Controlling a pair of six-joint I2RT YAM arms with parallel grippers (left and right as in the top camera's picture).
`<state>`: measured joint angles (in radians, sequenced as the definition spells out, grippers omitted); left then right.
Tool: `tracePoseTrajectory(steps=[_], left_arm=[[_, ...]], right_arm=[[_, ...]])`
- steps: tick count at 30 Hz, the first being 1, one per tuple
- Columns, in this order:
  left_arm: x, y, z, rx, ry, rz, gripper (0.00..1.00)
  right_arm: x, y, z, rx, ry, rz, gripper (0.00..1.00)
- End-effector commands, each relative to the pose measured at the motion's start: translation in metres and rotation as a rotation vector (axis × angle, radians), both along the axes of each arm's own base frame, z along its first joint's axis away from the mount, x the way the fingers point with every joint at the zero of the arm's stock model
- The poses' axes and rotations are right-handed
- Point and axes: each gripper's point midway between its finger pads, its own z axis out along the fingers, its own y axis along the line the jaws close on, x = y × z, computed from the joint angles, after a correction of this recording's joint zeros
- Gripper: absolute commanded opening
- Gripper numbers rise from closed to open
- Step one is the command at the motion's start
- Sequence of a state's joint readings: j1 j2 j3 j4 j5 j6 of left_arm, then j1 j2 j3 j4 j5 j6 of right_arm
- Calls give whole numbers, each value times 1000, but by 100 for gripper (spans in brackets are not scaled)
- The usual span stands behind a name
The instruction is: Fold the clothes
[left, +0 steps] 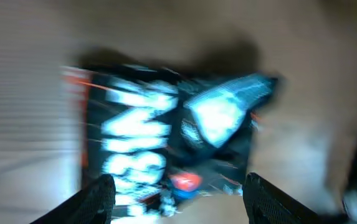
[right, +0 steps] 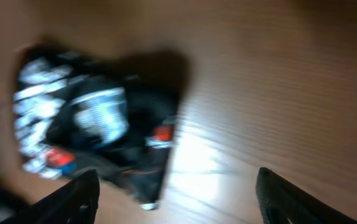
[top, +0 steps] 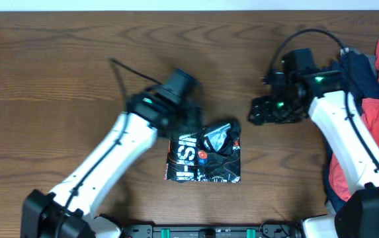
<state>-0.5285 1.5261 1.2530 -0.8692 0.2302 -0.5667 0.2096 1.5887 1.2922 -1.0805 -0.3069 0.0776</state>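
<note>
I expect the packet to stay folded when I move it aside, because the black jersey (left: 175, 140) is in a compact packet with white lettering (left: 137, 134) facing up.
The black jersey (top: 204, 156) lies folded into a small packet on the wooden table, white lettering and coloured logos facing up. My left gripper (top: 190, 123) hovers at the packet's far left edge. In the blurred left wrist view its jaws (left: 179, 202) stand open and hold nothing, with the jersey (left: 166, 124) lying below and ahead of them. My right gripper (top: 258, 112) hangs open over bare wood to the right of the jersey, apart from it. The right wrist view shows the open right gripper (right: 177, 199) with the jersey (right: 91, 124) off to its left.
A heap of other clothes sits at the table's right edge: a red shirt (top: 378, 112) and a navy one (top: 360, 69), partly under my right arm. Bare wood surrounds the folded packet.
</note>
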Motion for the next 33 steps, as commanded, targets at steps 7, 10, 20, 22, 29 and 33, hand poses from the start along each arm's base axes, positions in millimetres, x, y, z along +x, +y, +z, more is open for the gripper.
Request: tracePoseTrajectory(steps=[7,10,20,22,29,33], left_arm=[[20,66,-34,85,74,167,68],[14,60,-47,71,123,151,68],[6,40,-98,125,235,85,68],[4,40,-107,137,258,80,69],[2,40,-125,158,301,79,69],[2,40,-127,158,300,79,70]], right_arm=[[-45,80,-12,28,13,278,79],[-54,93,-25,8,8,296,80],[-90,142,-62,47,-34,414,79],[-94,141,-70,19,-32,396,78],[-91,120,-96,-99,-55,254,67],[-86,120,-102,-89,-62,160,43]])
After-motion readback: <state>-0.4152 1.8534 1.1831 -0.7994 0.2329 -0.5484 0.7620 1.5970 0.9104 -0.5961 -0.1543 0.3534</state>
